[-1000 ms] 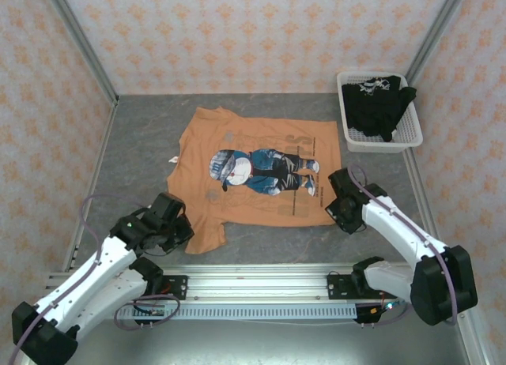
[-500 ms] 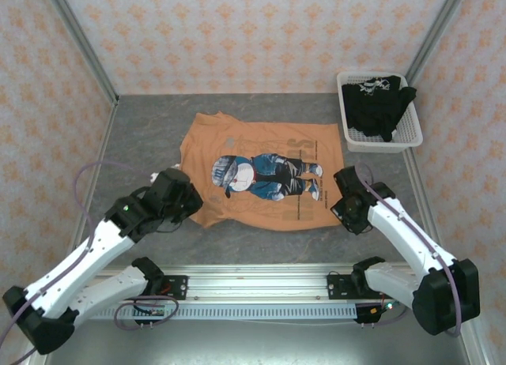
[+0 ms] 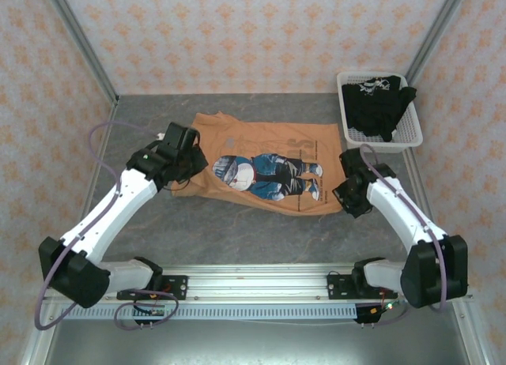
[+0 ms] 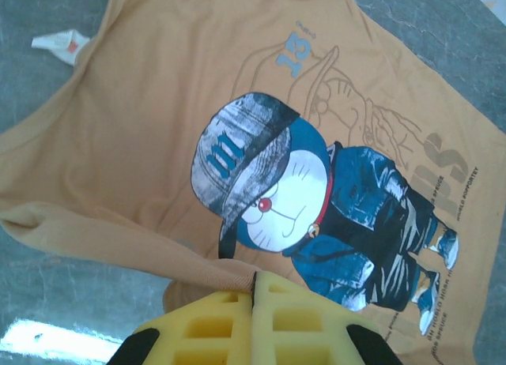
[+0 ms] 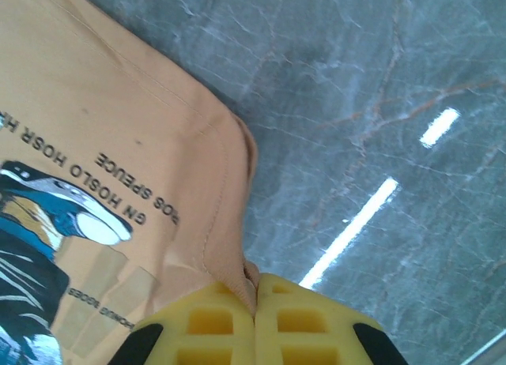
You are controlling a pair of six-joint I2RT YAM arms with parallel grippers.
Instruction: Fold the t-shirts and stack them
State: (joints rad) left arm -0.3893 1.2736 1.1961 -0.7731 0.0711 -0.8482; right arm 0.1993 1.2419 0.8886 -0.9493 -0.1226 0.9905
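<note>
Both of my grippers are holding the ends of the orange t-shirt's near edge, so I will keep folding it outward with both grippers until it lies across the cartoon print.
The orange t-shirt with a blue-and-white cartoon print lies on the grey table, its near edge lifted and partly folded toward the back. My left gripper is shut on its left near edge, the cloth pinched between the yellow pads. At the shirt's right near corner my right gripper is shut on the hem. A black t-shirt with white print sits crumpled in the basket at the back right.
The white mesh basket stands at the back right corner. A small white tag lies on the table by the shirt's collar. Patterned walls close in the table on three sides; a metal rail runs along the near edge.
Both grippers have carried the shirt's near edge away from the rail toward the back. The left arm has swung far forward and the shirt's visible depth has shrunk.
</note>
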